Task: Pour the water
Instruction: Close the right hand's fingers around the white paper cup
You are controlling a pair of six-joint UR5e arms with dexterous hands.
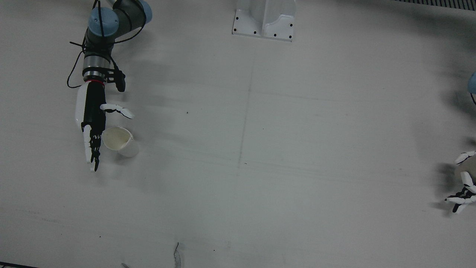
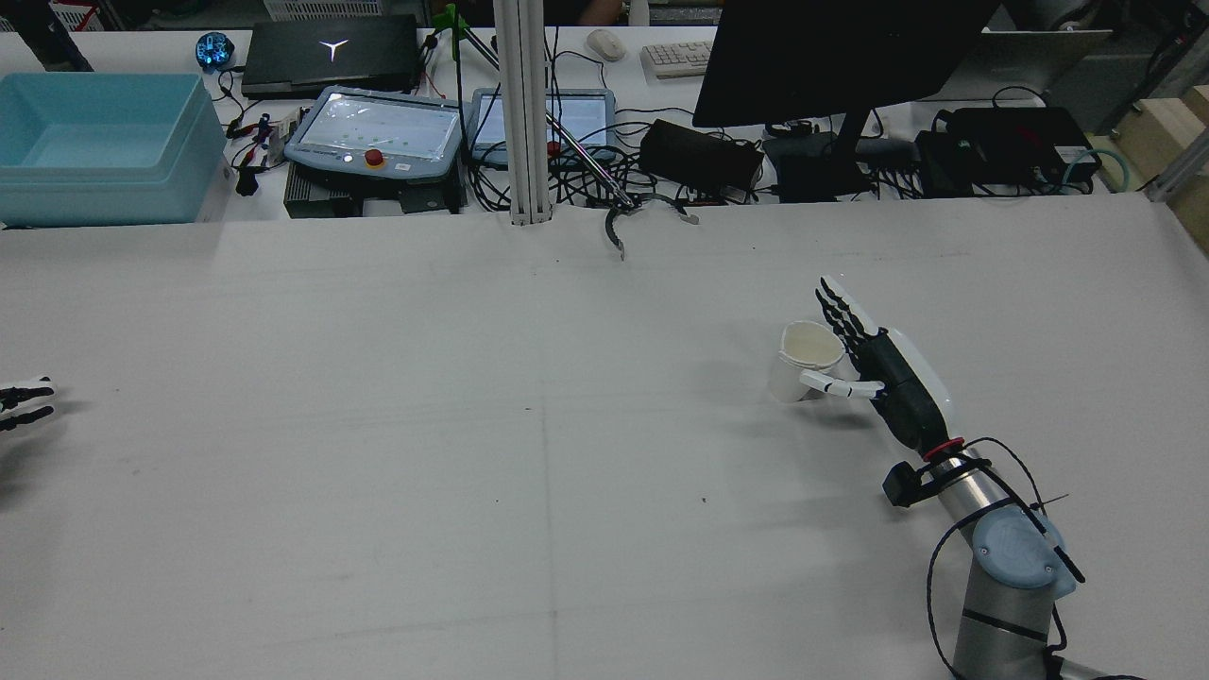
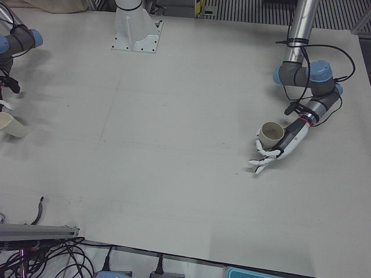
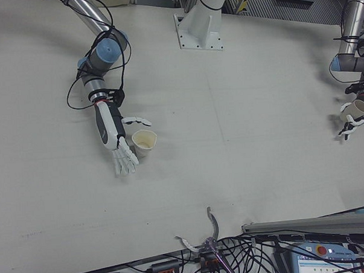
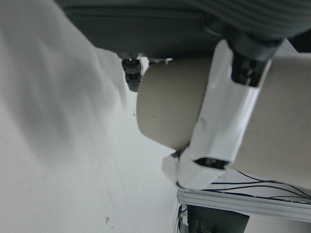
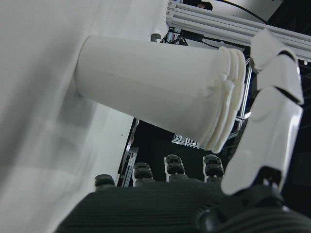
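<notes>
I see layered rims (image 6: 231,99) at the top, so the white paper cup (image 1: 121,141) will hold together as a nested stack when I lift and tip it.
A white paper cup (image 1: 117,140) stands upright on the table, also in the rear view (image 2: 808,359) and the right-front view (image 4: 144,142). My right hand (image 1: 93,126) is open beside it, with the fingers straight along one side and the thumb (image 6: 267,121) on the other. The right hand view shows a gap at the cup (image 6: 155,97). A tan paper cup (image 3: 270,135) is held in my left hand (image 3: 278,150), which is closed around it. In the left hand view the thumb (image 5: 218,121) lies across the cup (image 5: 170,107). Only the left hand's fingers (image 1: 463,186) show at the front view's edge.
A white pedestal base (image 1: 264,22) stands at the robot's side of the table. A claw on a metal rod reaches over the operators' edge. Behind that edge is a desk with a blue bin (image 2: 94,142), a monitor and electronics.
</notes>
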